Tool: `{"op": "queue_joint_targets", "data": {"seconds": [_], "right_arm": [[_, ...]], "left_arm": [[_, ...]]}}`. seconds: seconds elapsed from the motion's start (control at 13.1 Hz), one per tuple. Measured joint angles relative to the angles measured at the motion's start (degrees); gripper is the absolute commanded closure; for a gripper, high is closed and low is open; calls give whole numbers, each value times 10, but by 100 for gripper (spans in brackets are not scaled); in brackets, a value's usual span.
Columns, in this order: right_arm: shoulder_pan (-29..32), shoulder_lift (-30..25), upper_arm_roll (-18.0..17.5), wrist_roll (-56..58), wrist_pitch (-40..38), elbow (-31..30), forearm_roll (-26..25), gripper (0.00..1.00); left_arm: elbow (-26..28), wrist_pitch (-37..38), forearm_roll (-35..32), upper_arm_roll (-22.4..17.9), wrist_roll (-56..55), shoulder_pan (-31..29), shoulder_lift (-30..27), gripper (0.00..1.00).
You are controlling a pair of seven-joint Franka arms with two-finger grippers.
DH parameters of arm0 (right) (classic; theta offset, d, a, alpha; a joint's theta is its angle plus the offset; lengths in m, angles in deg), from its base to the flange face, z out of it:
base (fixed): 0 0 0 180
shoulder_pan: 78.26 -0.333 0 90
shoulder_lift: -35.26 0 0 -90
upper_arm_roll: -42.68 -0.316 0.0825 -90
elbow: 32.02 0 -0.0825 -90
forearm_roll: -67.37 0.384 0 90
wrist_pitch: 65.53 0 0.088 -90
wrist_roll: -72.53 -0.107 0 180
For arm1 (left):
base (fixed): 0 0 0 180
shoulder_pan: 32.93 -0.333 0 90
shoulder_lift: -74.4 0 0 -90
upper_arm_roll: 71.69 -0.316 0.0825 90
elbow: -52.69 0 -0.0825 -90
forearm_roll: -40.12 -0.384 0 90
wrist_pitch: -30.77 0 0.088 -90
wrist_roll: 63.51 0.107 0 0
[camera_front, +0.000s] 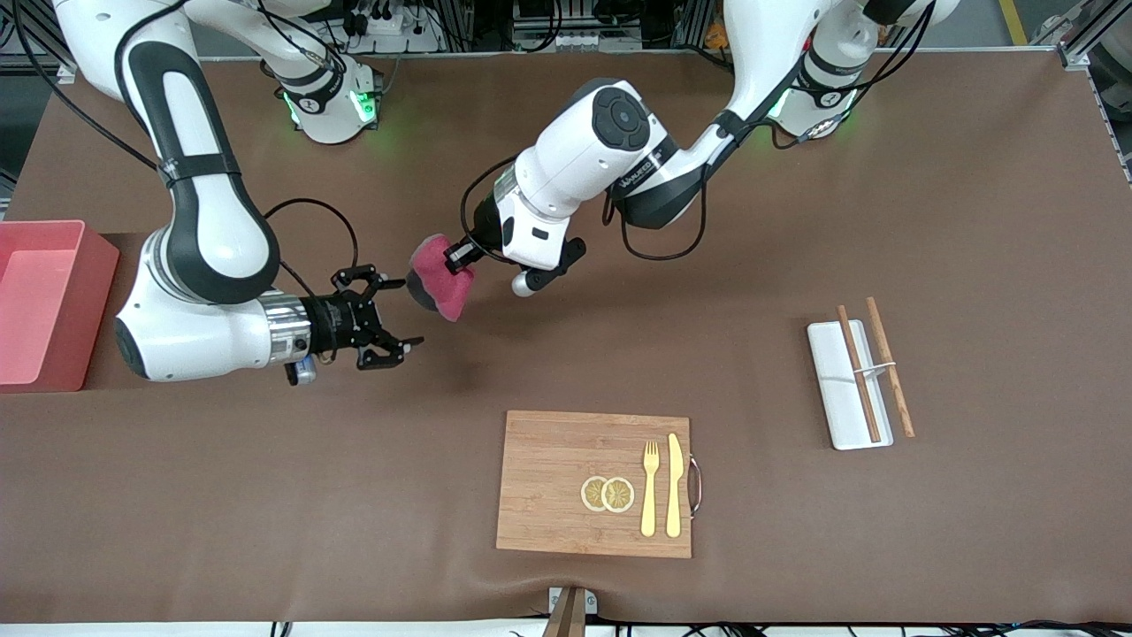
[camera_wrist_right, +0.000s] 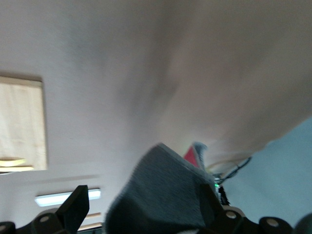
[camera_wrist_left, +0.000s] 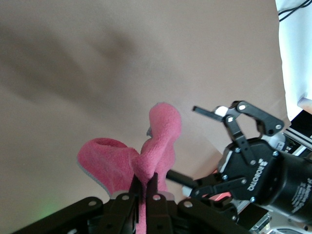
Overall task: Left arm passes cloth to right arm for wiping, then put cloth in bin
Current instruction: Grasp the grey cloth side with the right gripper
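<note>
The grey side of the cloth [camera_front: 447, 280] sticks out in a smooth peak [camera_wrist_right: 158, 180], so the cloth will still have a flap sticking out when my right gripper carries it.
The magenta cloth [camera_front: 439, 279] hangs in the air over the middle of the table, pinched in my left gripper [camera_front: 460, 255], which is shut on it. In the left wrist view the cloth [camera_wrist_left: 156, 141] bulges out past the closed left gripper [camera_wrist_left: 145, 187]. My right gripper [camera_front: 409, 312] is open and tilted downward at a slant, its fingertips at the cloth's dark grey edge. In the right wrist view the grey side of the cloth [camera_wrist_right: 161, 195] fills the gap of the open right gripper [camera_wrist_right: 141, 209], and the fingers [camera_wrist_right: 73, 207] stand apart from it. The pink bin [camera_front: 35, 292] sits at the right arm's end of the table.
A wooden cutting board [camera_front: 548, 478] lies nearer the front camera, carrying lemon slices [camera_front: 607, 494], a fork [camera_front: 650, 488] and a knife [camera_front: 674, 485]. A flat white tray [camera_front: 836, 372] with chopsticks [camera_front: 889, 367] lies toward the left arm's end.
</note>
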Motion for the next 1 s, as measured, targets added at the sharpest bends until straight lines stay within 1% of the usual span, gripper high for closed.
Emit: {"op": "queue_joint_targets", "data": {"seconds": [0.23,0.31,0.38,0.46,0.61,0.69,1.0], "right_arm": [[-1,-1,-3,0,-40,2,4,0],[-3,-1,-4,0,-46,2,9,5],[-5,-1,-6,0,-49,2,11,15],[-10,-1,-7,3,-49,1,15,28],[-18,-1,-7,17,-49,-1,26,72],[-21,-1,-7,31,-49,-4,29,99],[-22,0,-7,67,-46,-7,30,100]], "left_arm": [[-4,-3,0,0,-4,2,4,100],[-4,-3,0,0,-4,2,5,100],[-4,-3,0,0,-4,2,5,100],[-4,-3,0,0,-4,2,5,100],[-4,-3,0,0,-4,2,5,100],[-4,-3,0,0,-4,2,5,100],[-4,-3,0,0,-4,3,8,100]]}}
